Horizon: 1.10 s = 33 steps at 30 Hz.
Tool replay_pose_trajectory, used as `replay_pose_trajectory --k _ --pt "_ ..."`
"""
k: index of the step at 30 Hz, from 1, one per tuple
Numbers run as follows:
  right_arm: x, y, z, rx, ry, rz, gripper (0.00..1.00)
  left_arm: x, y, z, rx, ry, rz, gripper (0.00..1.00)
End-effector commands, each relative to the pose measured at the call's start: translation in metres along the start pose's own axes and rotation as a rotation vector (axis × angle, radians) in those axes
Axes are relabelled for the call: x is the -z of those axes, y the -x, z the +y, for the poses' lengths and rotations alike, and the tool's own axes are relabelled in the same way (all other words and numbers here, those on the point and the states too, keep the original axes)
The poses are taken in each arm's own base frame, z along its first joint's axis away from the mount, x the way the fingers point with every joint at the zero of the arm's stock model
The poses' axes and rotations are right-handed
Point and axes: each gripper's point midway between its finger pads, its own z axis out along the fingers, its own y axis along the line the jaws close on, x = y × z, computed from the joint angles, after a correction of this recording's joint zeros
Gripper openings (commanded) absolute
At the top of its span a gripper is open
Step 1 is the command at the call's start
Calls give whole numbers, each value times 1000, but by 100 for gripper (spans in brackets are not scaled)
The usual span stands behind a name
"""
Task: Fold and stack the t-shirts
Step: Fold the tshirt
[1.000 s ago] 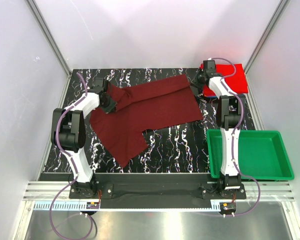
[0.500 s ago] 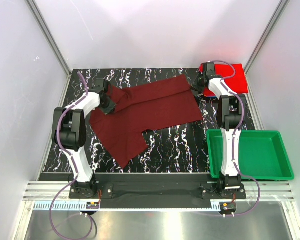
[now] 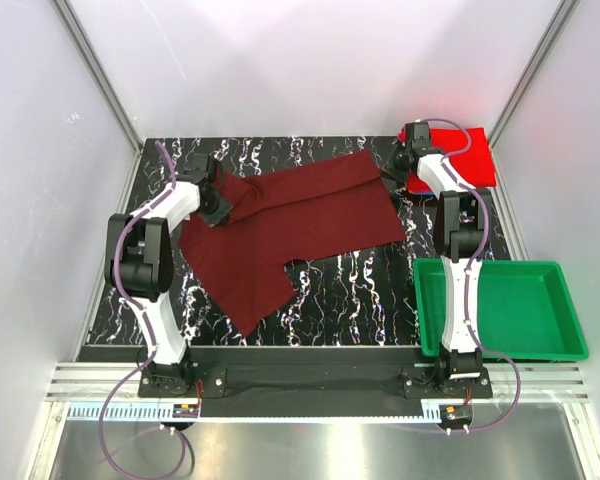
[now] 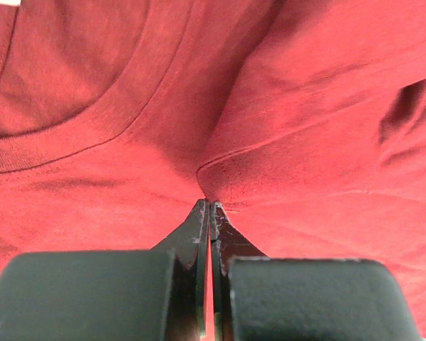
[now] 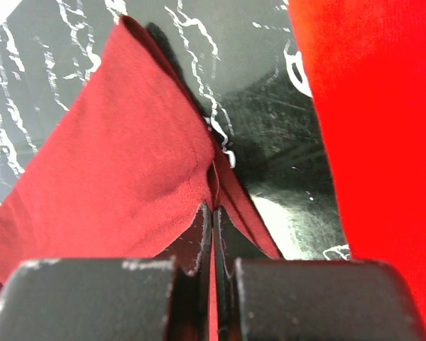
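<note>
The dark maroon t-shirt's folded piece (image 3: 315, 184) slopes up toward its far corner. Next, my right gripper pulls the hem's near end (image 3: 401, 236) toward the front to square the t-shirt before folding.
The dark maroon t-shirt (image 3: 290, 225) lies spread across the black marbled table, partly folded at its left end. My left gripper (image 3: 218, 208) is shut on its cloth near the collar; the left wrist view shows the jaws (image 4: 209, 206) pinching a fold of maroon cloth (image 4: 305, 106). My right gripper (image 3: 392, 172) is shut on the shirt's far right corner; the right wrist view shows the jaws (image 5: 213, 209) closed on the hem (image 5: 128, 163). The bright red t-shirt (image 3: 460, 155) lies folded at the back right (image 5: 383, 128). The blue shirt is under the red one, with only its edge in view.
A green plastic tray (image 3: 570, 335) stands at the front right beside the right arm's base. White walls with metal frame posts enclose the table (image 3: 350, 290) on three sides.
The right gripper has kept the shirt's right corner in place, and the left gripper has hardly moved. The cloth lies nearly as before.
</note>
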Motion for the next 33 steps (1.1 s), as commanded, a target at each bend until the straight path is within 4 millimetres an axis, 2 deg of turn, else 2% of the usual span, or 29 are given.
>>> replay_pose_trajectory --k 1,4,6,8,9,10,11,12,14,15,16,17,18,19,23,27,30,33 --pt "25 33 32 24 58 -77 0 11 27 -13 -14 -14 -74 0" --pt "23 27 31 18 55 -60 1 8 27 -9 -13 16 -66 0" --pt "28 24 33 33 55 -61 7 11 24 -5 -14 28 -61 0" --pt "35 27 36 42 52 -69 16 16 21 -3 -18 26 -53 17" --pt "40 25 34 42 35 -51 20 25 20 -4 -23 13 -47 23" --pt "43 26 32 42 11 -51 24 31 21 -5 -28 7 -48 37" --pt "53 35 37 42 7 -65 27 35 21 -5 -29 6 -47 41" --pt "60 28 31 30 -34 -33 32 48 21 -4 -29 4 -49 45" --pt "78 31 26 7 -95 -41 33 56 18 2 -31 15 -47 50" --pt "85 25 22 -6 -117 -21 33 58 16 6 -28 22 -48 51" --pt "84 8 17 -21 -127 22 32 58 11 15 -18 33 -38 52" --pt "94 5 24 -20 -108 21 31 54 8 18 -11 30 -33 51" --pt "94 -4 24 -12 -108 39 28 50 5 25 14 37 -14 51" --pt "91 -22 21 9 -135 72 25 41 -5 36 28 64 19 50" --pt "90 -60 4 10 -196 154 16 24 -11 61 69 128 51 49" --pt "82 -76 -9 -3 -222 178 13 12 -10 78 85 184 62 47" --pt "82 -85 -29 -12 -300 185 12 3 -14 88 100 229 86 47" --pt "87 -102 -42 -37 -361 218 10 -1 -1 112 121 307 61 47"
